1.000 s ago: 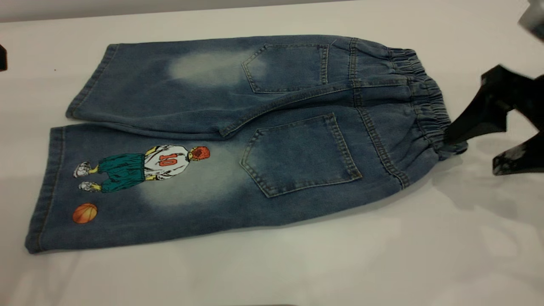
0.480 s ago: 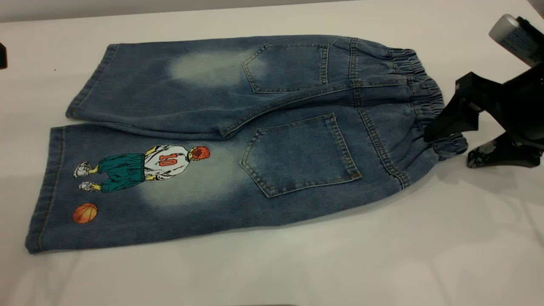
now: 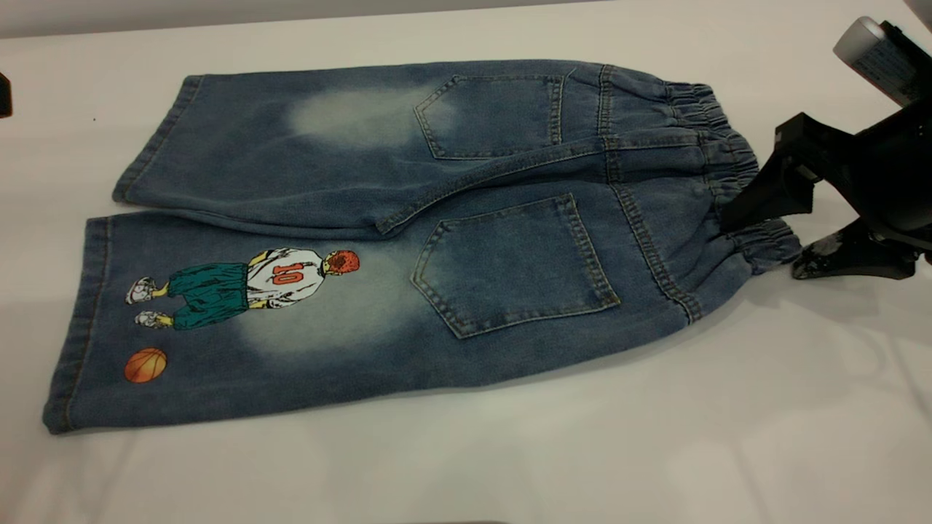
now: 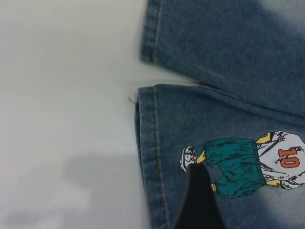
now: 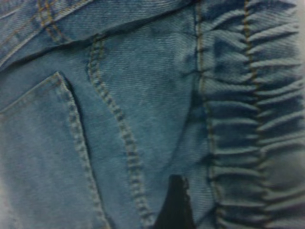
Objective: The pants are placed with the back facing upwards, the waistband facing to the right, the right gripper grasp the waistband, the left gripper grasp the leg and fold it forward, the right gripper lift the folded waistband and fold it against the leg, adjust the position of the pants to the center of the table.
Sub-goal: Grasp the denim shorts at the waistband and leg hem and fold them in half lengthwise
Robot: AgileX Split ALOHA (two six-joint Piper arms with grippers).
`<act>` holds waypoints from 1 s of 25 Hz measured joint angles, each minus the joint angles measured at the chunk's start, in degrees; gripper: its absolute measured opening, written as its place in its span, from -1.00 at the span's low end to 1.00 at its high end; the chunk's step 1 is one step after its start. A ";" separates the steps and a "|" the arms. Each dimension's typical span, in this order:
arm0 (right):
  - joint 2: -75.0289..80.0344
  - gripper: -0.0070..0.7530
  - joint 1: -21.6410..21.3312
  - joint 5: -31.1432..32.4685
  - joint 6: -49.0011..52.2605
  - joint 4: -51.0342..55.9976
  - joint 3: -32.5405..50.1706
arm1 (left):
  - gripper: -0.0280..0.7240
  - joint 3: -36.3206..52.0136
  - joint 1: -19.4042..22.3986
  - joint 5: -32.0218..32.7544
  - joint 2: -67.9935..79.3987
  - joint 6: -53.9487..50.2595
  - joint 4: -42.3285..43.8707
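My gripper will lift, and the printed leg will sag in the middle and leave the plain leg flat, because a gap separates the hems.
The pants lie flat on the white table, back up, with both patch pockets showing. Their gathered waistband points right and fills one side of the right wrist view. My right gripper is open at the waistband's near corner: one black finger lies over the elastic, the other rests on the table beside it. The printed leg lies at the near left and shows in the left wrist view. A dark part of my left gripper hangs above the player print.
The plain leg lies behind the printed one, their hems side by side. A small black part shows at the far left edge. White tabletop stretches in front of the pants and to the left of the hems.
My right gripper has moved left onto the waistband's corner, its upper finger now over the elastic. The pants have not shifted.
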 joint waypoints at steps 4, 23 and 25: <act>0.39 0.19 0.00 2.07 0.71 0.00 0.00 | 0.36 0.00 0.00 0.10 0.00 -0.07 0.00; 2.27 -0.90 0.00 7.21 1.09 -5.60 0.00 | 0.36 1.97 0.00 15.13 0.11 -0.18 1.99; 2.27 -0.90 0.00 7.34 0.90 -5.77 0.00 | 0.36 4.02 0.00 14.36 1.12 -2.41 3.71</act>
